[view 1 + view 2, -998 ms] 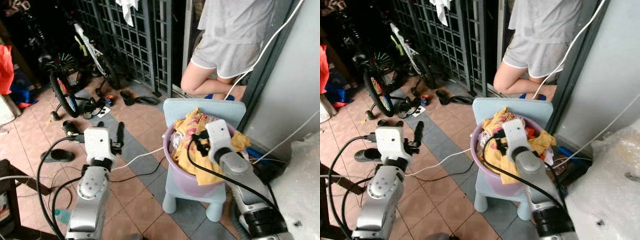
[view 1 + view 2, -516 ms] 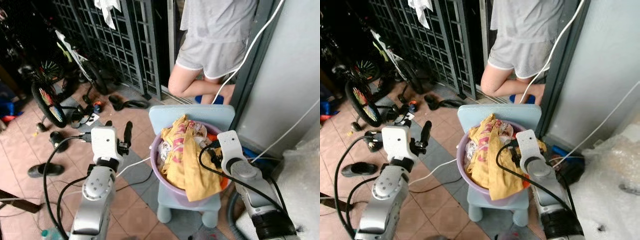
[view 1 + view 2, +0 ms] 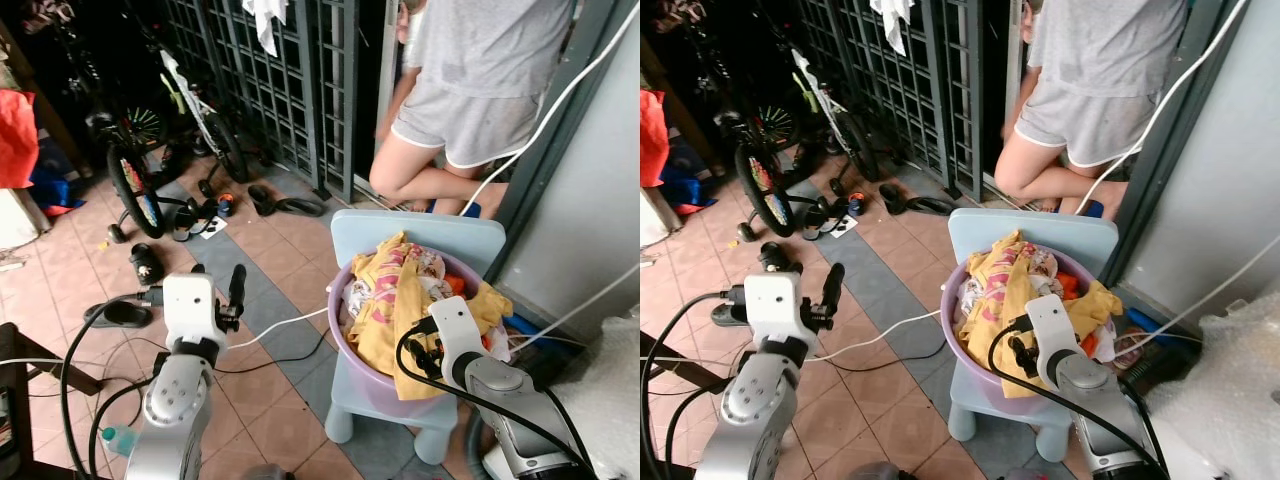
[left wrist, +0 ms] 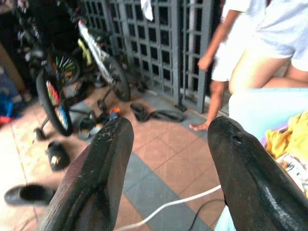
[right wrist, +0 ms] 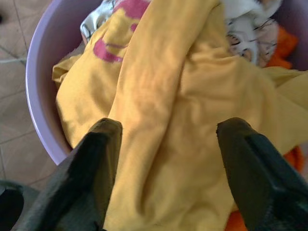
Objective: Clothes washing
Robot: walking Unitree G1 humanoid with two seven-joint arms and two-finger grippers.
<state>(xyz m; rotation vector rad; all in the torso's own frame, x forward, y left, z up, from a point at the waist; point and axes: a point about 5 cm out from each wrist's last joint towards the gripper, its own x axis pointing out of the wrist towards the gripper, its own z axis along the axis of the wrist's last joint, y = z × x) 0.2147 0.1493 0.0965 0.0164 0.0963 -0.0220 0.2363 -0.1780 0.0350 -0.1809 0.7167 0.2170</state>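
Orange cloth (image 3: 456,286) shows from under the loose folds, so the yellow garment (image 3: 384,318) will come away by itself when the robot lifts it from the basin.
A purple basin (image 3: 346,345) heaped with clothes stands on a light blue plastic chair (image 3: 400,232). A yellow garment (image 3: 395,310) lies across the heap and hangs over the basin's near rim. My right gripper (image 5: 168,127) is at that near rim, open, its two fingers spread just above the yellow garment (image 5: 168,86), holding nothing. The purple rim (image 5: 41,72) curves beside one finger. My left gripper (image 4: 171,125) is raised to the left of the chair, open and empty, pointing towards the bicycles.
A person (image 3: 470,90) stands right behind the chair by a metal grille (image 3: 300,80). Bicycles (image 3: 130,170) and scattered sandals (image 3: 290,203) fill the tiled floor at left. A white cable (image 3: 280,325) crosses the floor. A wall and a bubble-wrapped bulk (image 3: 1230,400) close off the right.
The head view has shifted a little. My right gripper has drawn back from above the middle of the heap to the basin's near rim. The left arm stays raised.
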